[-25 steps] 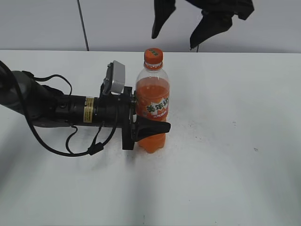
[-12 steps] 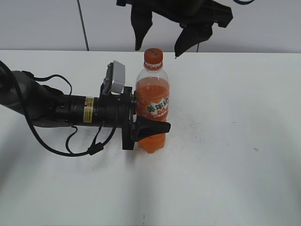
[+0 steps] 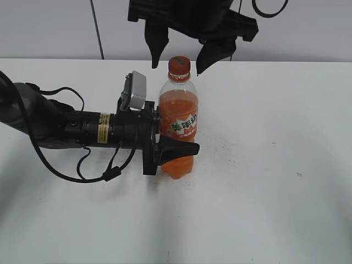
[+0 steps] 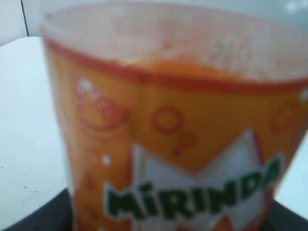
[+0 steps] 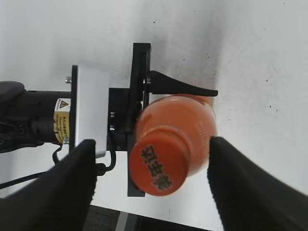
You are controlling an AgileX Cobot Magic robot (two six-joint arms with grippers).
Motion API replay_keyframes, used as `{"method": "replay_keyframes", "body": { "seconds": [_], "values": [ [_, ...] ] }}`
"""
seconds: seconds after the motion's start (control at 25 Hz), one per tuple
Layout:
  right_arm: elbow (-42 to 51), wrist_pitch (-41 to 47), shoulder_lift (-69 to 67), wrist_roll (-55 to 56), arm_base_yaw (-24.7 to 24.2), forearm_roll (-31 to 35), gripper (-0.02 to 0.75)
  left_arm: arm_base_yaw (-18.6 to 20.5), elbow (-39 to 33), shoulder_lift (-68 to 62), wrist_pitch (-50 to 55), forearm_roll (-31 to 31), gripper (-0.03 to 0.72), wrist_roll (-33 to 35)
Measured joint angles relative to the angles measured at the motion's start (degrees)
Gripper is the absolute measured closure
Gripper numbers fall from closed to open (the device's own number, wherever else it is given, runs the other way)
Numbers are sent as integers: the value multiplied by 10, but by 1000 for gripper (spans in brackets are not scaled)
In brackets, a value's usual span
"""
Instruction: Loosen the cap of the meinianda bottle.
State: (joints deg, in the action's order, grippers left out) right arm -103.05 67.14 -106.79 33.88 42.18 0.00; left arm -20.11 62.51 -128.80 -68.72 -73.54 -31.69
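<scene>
The orange cap (image 3: 179,65) should come all the way off and leave the bottle standing when I lift the cap away, because my left gripper (image 3: 157,144) is holding the bottle's body.
The meinianda bottle (image 3: 177,124) stands upright on the white table, full of orange drink; its orange label fills the left wrist view (image 4: 173,159). Its orange cap (image 3: 179,65) is on the neck and shows dark characters from above (image 5: 158,168). My left gripper (image 3: 165,148) lies level along the table and is shut on the bottle's body. My right gripper (image 3: 179,52) hangs open above the cap, one finger on each side, not touching it. In the right wrist view the cap sits between the two open fingers (image 5: 151,180).
The white table (image 3: 275,165) stretches to the right and front of the bottle. A grey wall (image 3: 55,27) stands behind the table's far edge. The left arm's black body and cables (image 3: 60,132) lie on the table's left side.
My right gripper has moved left and come down, from high right of the bottle to straddling the cap. The left gripper and the bottle have not moved.
</scene>
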Motion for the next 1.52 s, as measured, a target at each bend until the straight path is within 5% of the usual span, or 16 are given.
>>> {"method": "replay_keyframes", "body": {
  "seconds": [0.16,0.44,0.68,1.12,1.52],
  "values": [
    [0,8,0,1,0,-5,248,0,0,0,0,0,273,0],
    [0,13,0,-4,0,-6,463,0,0,0,0,0,273,0],
    [-1,14,0,-69,0,-6,466,0,0,0,0,0,273,0],
    [-2,21,0,-575,0,0,468,0,0,0,0,-1,273,0],
    [-2,23,1,-733,0,0,468,0,0,0,0,-1,273,0]
  ]
}}
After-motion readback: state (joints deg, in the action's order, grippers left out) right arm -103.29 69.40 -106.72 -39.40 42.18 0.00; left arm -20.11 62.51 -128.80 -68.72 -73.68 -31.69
